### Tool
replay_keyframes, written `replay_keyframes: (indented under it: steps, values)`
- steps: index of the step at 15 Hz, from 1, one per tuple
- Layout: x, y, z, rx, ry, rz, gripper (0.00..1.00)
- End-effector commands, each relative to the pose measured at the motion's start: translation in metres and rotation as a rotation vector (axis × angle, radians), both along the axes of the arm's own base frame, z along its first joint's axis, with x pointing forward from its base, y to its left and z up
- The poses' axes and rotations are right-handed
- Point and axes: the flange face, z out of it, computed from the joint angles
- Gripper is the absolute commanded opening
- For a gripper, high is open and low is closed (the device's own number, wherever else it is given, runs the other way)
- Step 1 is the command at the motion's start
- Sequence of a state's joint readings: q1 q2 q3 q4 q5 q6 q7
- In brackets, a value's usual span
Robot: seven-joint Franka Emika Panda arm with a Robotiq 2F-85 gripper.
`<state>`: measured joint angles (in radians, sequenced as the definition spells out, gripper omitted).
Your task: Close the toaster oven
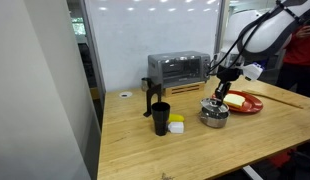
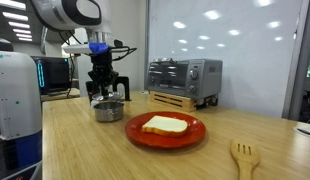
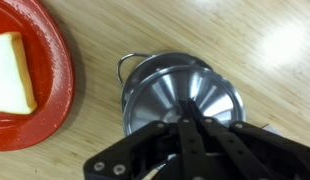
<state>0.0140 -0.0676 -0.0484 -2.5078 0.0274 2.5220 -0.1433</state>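
The robot's gripper has the shiny lid (image 1: 209, 103) by its centre above the steel pot (image 1: 214, 117), so it should next go down until the lid touches the pot's rim, and then let go.
The toaster oven (image 1: 178, 68) (image 2: 183, 76), a silver-grey box with a dark glass door, stands at the back of the wooden table. Its door looks upright against the front in both exterior views. My gripper (image 1: 221, 92) (image 2: 105, 97) hangs well away from it, directly over a small steel pot (image 1: 215, 112) (image 2: 109, 111). In the wrist view the shut gripper (image 3: 188, 118) points at the centre of the pot's shiny lid (image 3: 180, 85), its fingers closed on its knob. They hold the lid up off the pot.
A red plate (image 1: 245, 102) (image 2: 165, 130) (image 3: 40, 90) with a bread slice (image 3: 10, 72) lies beside the pot. A black cup (image 1: 160, 118) and a yellow block (image 1: 176, 125) stand nearer the table's front. A slotted wooden spatula (image 2: 243, 155) lies near the edge.
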Motion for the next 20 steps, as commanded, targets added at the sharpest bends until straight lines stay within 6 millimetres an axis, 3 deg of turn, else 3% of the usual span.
replay_keyframes:
  steps: [1,12,20]
  values:
    - [0.013,-0.006,-0.012,0.002,-0.002,0.011,0.01]
    - [0.019,-0.004,-0.034,0.004,0.038,0.010,0.01]
    - [0.014,0.000,-0.036,0.002,0.046,0.008,0.01]
